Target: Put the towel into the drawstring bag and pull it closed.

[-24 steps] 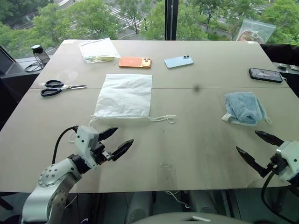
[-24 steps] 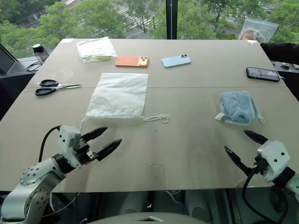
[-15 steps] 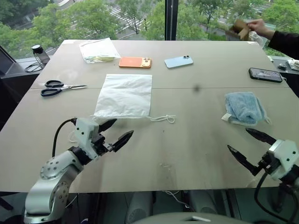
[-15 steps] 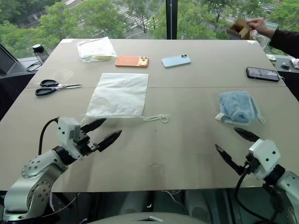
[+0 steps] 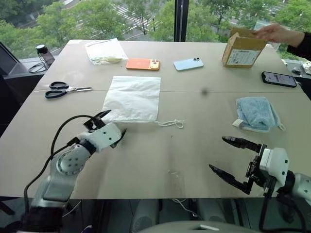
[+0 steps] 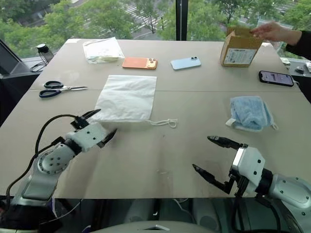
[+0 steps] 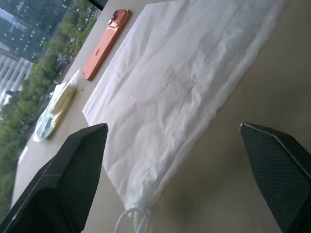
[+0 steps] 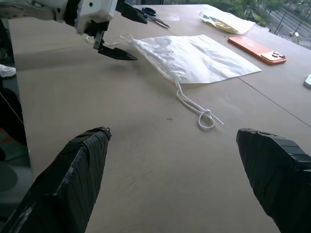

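Observation:
The light-blue towel [image 5: 255, 112] will bunch up and stick partly out of the drawstring bag when I push it in, because it is lying in thick, loose folds [image 5: 260, 125].
The white drawstring bag [image 5: 133, 98] lies flat in the middle of the table, mouth toward me, and its cord [image 5: 170, 124] trails off the near right corner. My left gripper [image 5: 112, 124] is open at the bag's near left corner. In the left wrist view that corner and its cord [image 7: 133, 218] lie between the fingers [image 7: 63, 179]. The light-blue towel [image 5: 257, 113] lies crumpled at the right. My right gripper [image 5: 217, 154] is open and empty above the table, nearer than the towel and left of it.
Scissors [image 5: 65, 90] lie at the left. An orange phone [image 5: 143, 64], a blue phone [image 5: 188, 63] and a clear zip bag [image 5: 104, 51] lie beyond the bag. At the far right a person's hand [image 5: 274, 33] rests on a cardboard box [image 5: 241, 50], near a black phone [image 5: 279, 79].
My left gripper has moved forward to the bag's near left corner. My right gripper has swung inward to the left. A person has set a cardboard box on the far right.

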You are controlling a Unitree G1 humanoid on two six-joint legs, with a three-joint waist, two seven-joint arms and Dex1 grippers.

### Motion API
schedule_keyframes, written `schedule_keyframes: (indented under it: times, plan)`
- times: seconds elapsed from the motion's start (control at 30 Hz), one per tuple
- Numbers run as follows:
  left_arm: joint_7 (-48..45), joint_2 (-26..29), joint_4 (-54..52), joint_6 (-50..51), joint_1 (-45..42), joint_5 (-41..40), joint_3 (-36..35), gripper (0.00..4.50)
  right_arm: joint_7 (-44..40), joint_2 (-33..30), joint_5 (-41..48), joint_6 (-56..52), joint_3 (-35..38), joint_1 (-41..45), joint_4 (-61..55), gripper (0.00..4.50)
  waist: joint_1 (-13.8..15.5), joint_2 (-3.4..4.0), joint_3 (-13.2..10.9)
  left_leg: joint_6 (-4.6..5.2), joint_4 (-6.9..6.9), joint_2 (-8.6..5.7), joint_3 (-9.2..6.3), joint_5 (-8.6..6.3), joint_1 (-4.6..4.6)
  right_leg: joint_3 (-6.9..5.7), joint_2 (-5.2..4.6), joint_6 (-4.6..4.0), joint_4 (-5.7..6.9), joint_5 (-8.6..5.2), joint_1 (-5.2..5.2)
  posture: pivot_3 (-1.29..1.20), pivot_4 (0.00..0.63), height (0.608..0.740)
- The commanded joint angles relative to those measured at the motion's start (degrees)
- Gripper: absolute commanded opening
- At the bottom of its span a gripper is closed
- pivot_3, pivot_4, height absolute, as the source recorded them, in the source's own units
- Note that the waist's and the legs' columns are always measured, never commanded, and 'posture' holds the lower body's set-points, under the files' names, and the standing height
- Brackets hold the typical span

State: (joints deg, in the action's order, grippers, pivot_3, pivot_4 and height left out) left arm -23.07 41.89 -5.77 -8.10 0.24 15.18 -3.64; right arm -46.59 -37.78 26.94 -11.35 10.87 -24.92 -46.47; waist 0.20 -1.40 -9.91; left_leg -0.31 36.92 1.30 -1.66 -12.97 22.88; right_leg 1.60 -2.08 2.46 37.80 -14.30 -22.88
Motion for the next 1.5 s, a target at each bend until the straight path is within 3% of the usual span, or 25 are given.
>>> schedule_keyframes:
  times: [0.03, 0.3, 0.8, 1.23, 1.33, 1.4, 1.43, 1.47, 1.5]
  plan:
    - [2.0, -0.2, 3.4, -3.8, -3.3, 2.1, 1.3, 4.5, 1.1, 0.5, -0.6, 0.7, -0.3, -0.3, -1.4, 4.47, 0.2, -0.02, 0.0, 0.0, 0.0, 0.01, 0.0, 0.0, 0.01, -0.01, 0.01, 0.0, 0.0, 0.0, -0.01, 0.0, 0.15, 0.74]
    - [1.7, -2.3, 9.0, -6.1, -9.0, 2.1, 4.4, 4.5, 2.4, 1.0, -2.1, 1.1, -1.3, -0.7, -1.4, 4.47, 0.6, -0.02, 0.0, 0.0, -0.09, 0.0, 0.03, 0.0, 0.01, 0.0, 0.03, 0.06, 0.01, 0.04, -0.05, 0.0, 0.15, 0.74]
    - [-0.8, -3.6, 7.7, -8.0, -9.8, -1.5, 3.8, 4.5, 3.7, 0.6, -1.5, 0.0, -1.2, -0.9, -2.3, 4.47, 0.5, -0.02, 0.0, 0.0, -0.08, -0.02, 0.04, 0.0, 0.01, -0.01, 0.05, 0.14, 0.03, 0.09, -0.04, 0.0, 0.15, 0.74]
    - [2.2, -5.6, 14.3, -5.2, -17.4, 6.6, 8.5, 4.5, 6.9, 1.3, -3.0, -1.9, -2.4, 0.5, -2.9, 4.47, 0.5, -0.04, 0.0, 0.0, -0.05, -0.12, 0.01, 0.01, 0.0, -0.02, 0.1, 0.23, 0.05, 0.14, -0.02, 0.0, 0.15, 0.74]
    - [0.3, -5.6, 15.4, -2.3, -18.8, 6.2, 9.1, 3.73, 10.0, 1.8, -4.3, -4.5, -2.7, 1.7, -2.5, 4.5, 0.4, -0.04, 0.0, 0.0, -0.05, -0.12, 0.01, 0.01, 0.0, -0.02, 0.13, 0.23, 0.06, 0.14, -0.02, 0.0, 0.15, 0.74]
    - [-3.3, -6.4, 15.7, 2.1, -20.2, 3.2, 8.7, 2.73, 13.1, 1.8, -7.2, -7.2, -2.7, 2.6, -2.3, 4.5, 0.4, -0.04, 0.0, 0.0, -0.04, -0.12, 0.01, 0.01, -0.01, -0.02, 0.14, 0.23, 0.07, 0.14, -0.02, 0.0, 0.15, 0.74]
    - [-5.8, -7.1, 15.5, 4.7, -20.9, 0.6, 8.3, 2.55, 15.2, 2.0, -8.4, -9.4, -2.5, 2.7, -2.5, 4.5, 0.5, -0.04, 0.0, 0.0, -0.04, -0.12, 0.01, 0.01, -0.01, -0.03, 0.14, 0.23, 0.08, 0.14, -0.02, 0.0, 0.15, 0.74]
    - [-8.3, -7.7, 14.9, 7.5, -21.4, -2.1, 7.8, 1.96, 16.4, 2.0, -8.9, -11.4, -2.2, 2.9, -2.6, 4.5, 0.5, -0.04, 0.0, 0.0, -0.03, -0.12, 0.01, 0.01, 0.0, -0.02, 0.14, 0.23, 0.08, 0.14, -0.02, 0.0, 0.15, 0.74]
    - [-10.8, -8.3, 14.0, 10.4, -21.9, -4.8, 7.5, 1.72, 15.9, 1.7, -7.3, -12.7, -1.9, 3.4, -2.3, 4.5, 0.6, -0.04, 0.0, 0.0, -0.03, -0.12, 0.0, 0.01, 0.0, -0.04, 0.14, 0.23, 0.08, 0.14, -0.02, 0.0, 0.15, 0.74]
